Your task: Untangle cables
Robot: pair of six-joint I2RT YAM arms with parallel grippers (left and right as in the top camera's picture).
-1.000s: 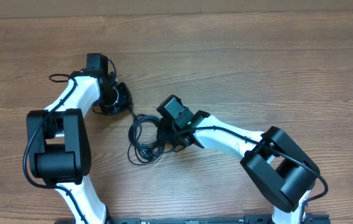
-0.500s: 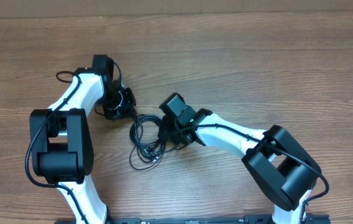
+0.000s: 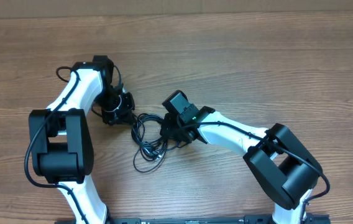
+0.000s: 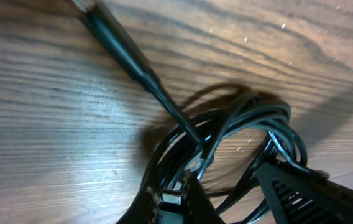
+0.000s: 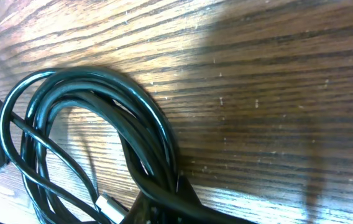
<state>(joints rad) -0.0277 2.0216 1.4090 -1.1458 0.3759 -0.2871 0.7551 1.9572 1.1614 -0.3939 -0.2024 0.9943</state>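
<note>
My left gripper still holds the other plug, the one with its silver tip between my fingers, so next it should move in over the looped bundle and open to lay that plug down there.
The cables lie as a tangle of thin black loops on the wood between my two grippers. My left gripper sits at the tangle's upper left. In the left wrist view its jaws are shut on a silvery-tipped plug of one cord, with the looped bundle just beyond. A long black plug points to the upper left. My right gripper is at the tangle's right side. In the right wrist view it is shut on several strands of the bundle, beside a silvery plug.
The wooden table stretches bare behind and to the right. Both arms' white links and black bases crowd the near edge. The right gripper's black body shows close in the left wrist view.
My left gripper has shifted slightly toward the tangle and closed on the plug. The right gripper closed a little tighter and moved slightly right, and the loops shifted with it.
</note>
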